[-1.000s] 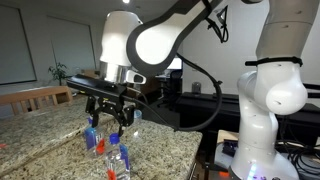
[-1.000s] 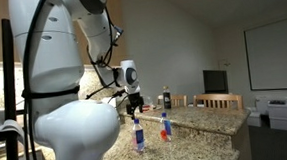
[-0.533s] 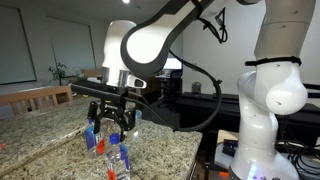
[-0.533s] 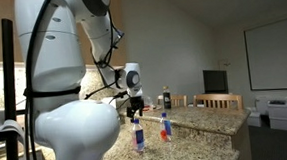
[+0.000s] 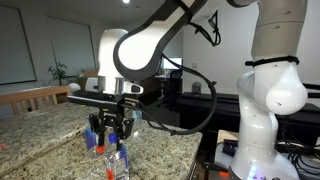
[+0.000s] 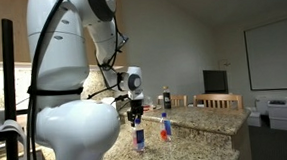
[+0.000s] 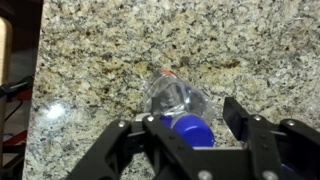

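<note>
Next, my gripper goes up, centers its open fingers over the cap and then closes, because the blue cap is out of line with its fingers.
A clear plastic bottle with a blue cap stands on the speckled granite counter. My gripper is open and hangs right above it, a finger on each side of the cap, not touching it. In both exterior views the gripper is just over this bottle. A second blue-capped bottle stands nearby, with a small orange-red object at its base.
The counter's edge runs close to the bottles. Wooden chairs stand beyond the counter. A dark bottle sits at its far end. The robot's white base rises to one side.
The gripper has come down a little over the nearer bottle, its fingers still open. The bottles and the orange-red object have not moved.
</note>
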Robot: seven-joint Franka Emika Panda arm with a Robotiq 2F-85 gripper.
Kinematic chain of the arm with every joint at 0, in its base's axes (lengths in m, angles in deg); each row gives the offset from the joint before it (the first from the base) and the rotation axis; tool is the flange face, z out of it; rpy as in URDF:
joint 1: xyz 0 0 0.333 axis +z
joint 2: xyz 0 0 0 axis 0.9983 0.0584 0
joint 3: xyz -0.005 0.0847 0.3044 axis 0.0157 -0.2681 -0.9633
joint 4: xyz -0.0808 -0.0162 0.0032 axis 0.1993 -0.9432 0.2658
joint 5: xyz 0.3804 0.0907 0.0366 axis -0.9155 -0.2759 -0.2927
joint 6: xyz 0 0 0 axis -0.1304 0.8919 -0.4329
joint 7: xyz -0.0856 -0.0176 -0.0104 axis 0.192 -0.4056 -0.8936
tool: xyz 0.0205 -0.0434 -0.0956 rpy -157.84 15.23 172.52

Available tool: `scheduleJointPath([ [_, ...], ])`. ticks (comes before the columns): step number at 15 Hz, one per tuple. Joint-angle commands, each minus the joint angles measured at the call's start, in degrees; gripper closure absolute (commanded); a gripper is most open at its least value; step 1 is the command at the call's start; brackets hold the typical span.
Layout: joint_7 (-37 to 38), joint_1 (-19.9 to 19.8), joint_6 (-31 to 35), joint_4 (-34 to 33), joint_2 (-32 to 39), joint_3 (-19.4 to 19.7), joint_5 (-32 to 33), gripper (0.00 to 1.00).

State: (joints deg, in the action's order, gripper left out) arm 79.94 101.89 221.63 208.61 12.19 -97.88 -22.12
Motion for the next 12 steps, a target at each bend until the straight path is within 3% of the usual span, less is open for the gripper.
scheduleJointPath([
  [1, -2.12, -0.07, -2.6, -1.95, 1.02, 0.1, -0.29, 0.66],
  [5, -1.54, -0.06, -5.45, -3.72, 0.83, 0.03, 1.02, 0.91],
  [7, -1.36, -0.01, -6.38, -4.47, 0.77, -0.05, 1.55, 0.94],
  [8, -1.57, 0.05, -6.87, -4.69, 0.66, -0.07, 1.26, 0.61],
  [10, -1.81, 0.01, -7.88, -5.09, 0.59, 0.01, 0.86, 0.64],
  [12, -1.69, -0.05, -9.28, -5.38, 0.23, 0.08, 0.79, 0.55],
])
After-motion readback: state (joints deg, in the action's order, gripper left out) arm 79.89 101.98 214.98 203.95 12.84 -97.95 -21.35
